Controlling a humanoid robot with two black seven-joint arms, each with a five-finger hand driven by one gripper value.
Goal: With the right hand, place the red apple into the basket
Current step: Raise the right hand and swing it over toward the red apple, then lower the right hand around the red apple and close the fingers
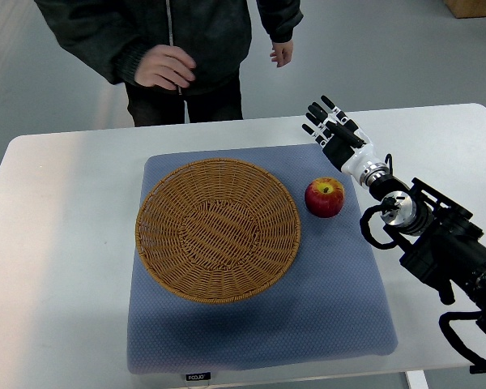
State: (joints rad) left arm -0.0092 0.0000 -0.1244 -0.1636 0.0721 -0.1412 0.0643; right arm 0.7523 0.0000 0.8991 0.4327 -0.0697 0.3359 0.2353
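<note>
The fingers of my right gripper point past the red apple toward the mat's far edge (300, 147), so next I turn them back to straddle the red apple (324, 198) before closing them.
A red apple (325, 197) with a yellow patch sits on the blue mat (340, 284), just right of the round wicker basket (218, 229). The basket holds nothing. My right hand (330, 127) hovers beyond and slightly right of the apple, near the mat's far right corner. Its black fingers (318, 114) are spread and hold nothing. The right arm (437, 243) enters from the lower right edge. No left arm shows.
The mat lies on a white table (57, 243). A person in a dark jacket (186, 32) stands at the far table edge, one hand (164, 67) curled near the waist, the other hand (282, 54) hanging above the table's back edge.
</note>
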